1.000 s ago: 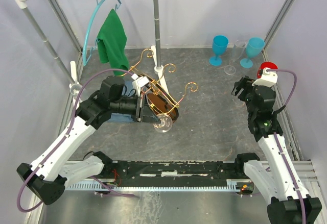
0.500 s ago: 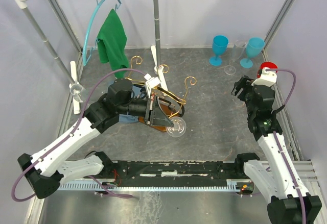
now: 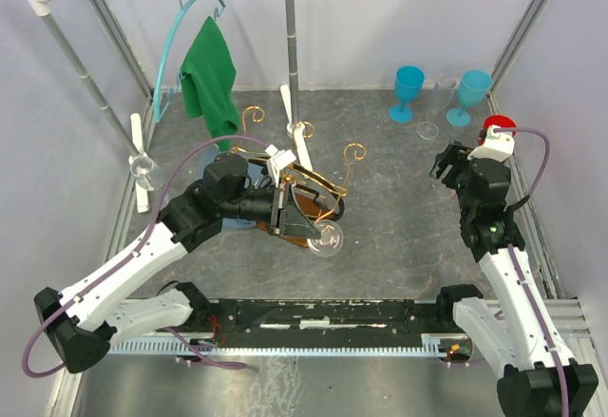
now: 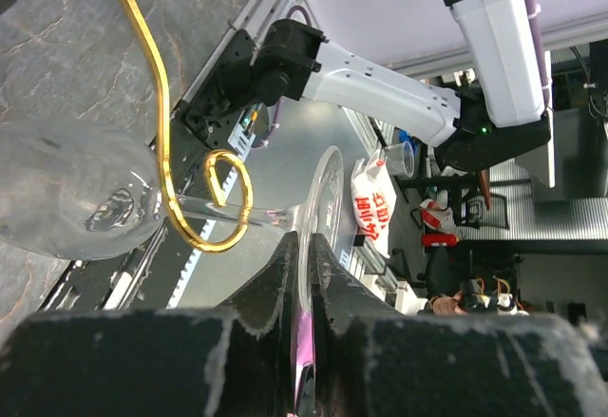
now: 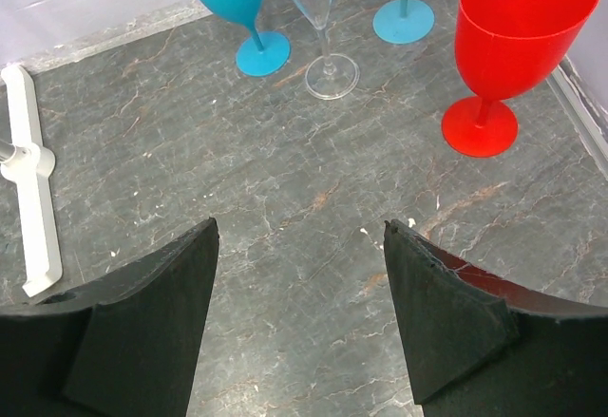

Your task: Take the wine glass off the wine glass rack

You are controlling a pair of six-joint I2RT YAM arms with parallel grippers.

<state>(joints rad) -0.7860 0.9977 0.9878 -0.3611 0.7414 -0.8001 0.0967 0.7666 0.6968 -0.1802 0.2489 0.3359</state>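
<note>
The glass's stem is lying in the gold scroll, so my left gripper should pull the glass clear by its foot and turn the bowl toward my right gripper.
The wine glass rack is a gold wire frame with curled ends on a brown wooden base, and it stands tilted at mid-table. A clear wine glass hangs in it, foot toward the near side. My left gripper is shut on the glass's foot. In the left wrist view the foot shows edge-on between my closed fingers. The stem passes through a gold scroll and the bowl lies left. My right gripper is open and empty at the right.
Two blue goblets, a clear flute and a red goblet stand at the back right. A white-and-grey clothes rail with a green cloth and a blue hanger stands behind the rack.
My left gripper moved right and slightly nearer with the glass foot in it. The rack shifted and turned with it. Most of this came early. The right arm stayed still.
</note>
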